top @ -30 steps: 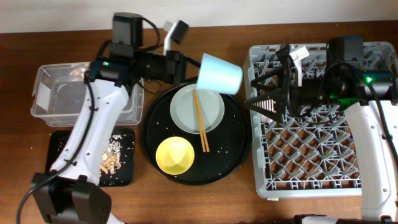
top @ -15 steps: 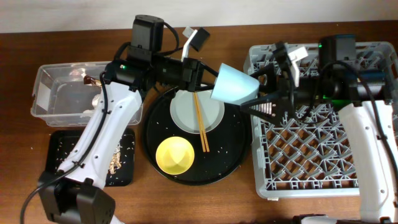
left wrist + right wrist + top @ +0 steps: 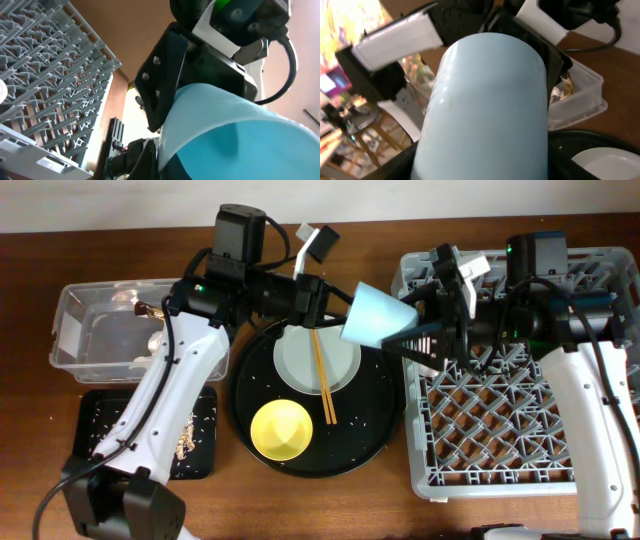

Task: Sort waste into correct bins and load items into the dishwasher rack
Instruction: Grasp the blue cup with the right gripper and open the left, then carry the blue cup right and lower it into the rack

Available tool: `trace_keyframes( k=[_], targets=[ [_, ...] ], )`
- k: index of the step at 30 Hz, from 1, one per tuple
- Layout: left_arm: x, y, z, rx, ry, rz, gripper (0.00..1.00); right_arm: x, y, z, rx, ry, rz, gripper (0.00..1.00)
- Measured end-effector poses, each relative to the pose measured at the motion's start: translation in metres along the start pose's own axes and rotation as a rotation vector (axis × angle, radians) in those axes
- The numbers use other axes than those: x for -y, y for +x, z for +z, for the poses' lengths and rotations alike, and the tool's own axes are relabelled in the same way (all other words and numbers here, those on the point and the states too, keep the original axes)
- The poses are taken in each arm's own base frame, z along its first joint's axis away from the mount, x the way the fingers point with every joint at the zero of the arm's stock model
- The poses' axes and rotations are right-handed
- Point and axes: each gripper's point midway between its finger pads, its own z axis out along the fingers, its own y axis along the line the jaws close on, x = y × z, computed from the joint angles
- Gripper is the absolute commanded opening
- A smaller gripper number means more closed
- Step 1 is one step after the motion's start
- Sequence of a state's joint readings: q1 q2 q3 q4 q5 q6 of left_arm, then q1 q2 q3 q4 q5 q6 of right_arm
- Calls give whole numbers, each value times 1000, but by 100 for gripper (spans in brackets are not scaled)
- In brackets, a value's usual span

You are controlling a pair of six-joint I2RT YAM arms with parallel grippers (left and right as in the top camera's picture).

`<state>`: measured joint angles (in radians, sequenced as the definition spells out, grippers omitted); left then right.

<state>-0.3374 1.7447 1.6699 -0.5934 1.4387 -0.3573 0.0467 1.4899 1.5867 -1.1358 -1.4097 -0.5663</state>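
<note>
My left gripper is holding the light blue cup's rim [image 3: 356, 312] short of the dishwasher rack. My right gripper should therefore grab the cup's base [image 3: 403, 324] and put the cup in the rack.
My left gripper [image 3: 325, 300] is shut on the rim of the light blue cup [image 3: 375, 315] and holds it on its side in the air, between the round black tray and the grey dishwasher rack [image 3: 500, 430]. My right gripper [image 3: 408, 320] is open, its jaws on either side of the cup's base. The cup fills the right wrist view [image 3: 490, 110] and shows in the left wrist view [image 3: 235, 135]. The pale grey plate [image 3: 345, 360] carries two chopsticks [image 3: 322, 375], with the yellow bowl [image 3: 281, 430] in front. The pink cup is partly in view, in the rack.
The plate and bowl sit on a large round black tray [image 3: 370, 440]. The clear tub [image 3: 100, 335] at the left holds a brown wrapper [image 3: 150, 309]. The small black tray [image 3: 100, 415] holds beige food scraps [image 3: 180, 438].
My left arm has carried the light blue cup to the right, toward the rack. My right gripper has moved left until its jaws stand around the cup's base.
</note>
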Motion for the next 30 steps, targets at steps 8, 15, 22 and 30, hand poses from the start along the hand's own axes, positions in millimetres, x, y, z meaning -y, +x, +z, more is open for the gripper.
trace_keyframes(
  k=[8,15,22,30],
  targets=[
    [-2,2,-1,-1,-8,-19,8,6,-7,-3,15,19,-63,58],
    [-10,13,0,-10,-43,-71,29,15,-15,-18,49,55,-36,57],
    [-41,3,-15,50,-213,-50,41,25,-11,-25,40,111,6,55],
    [-101,15,-71,131,-561,-245,42,99,38,-58,-173,618,244,52]
  ],
)
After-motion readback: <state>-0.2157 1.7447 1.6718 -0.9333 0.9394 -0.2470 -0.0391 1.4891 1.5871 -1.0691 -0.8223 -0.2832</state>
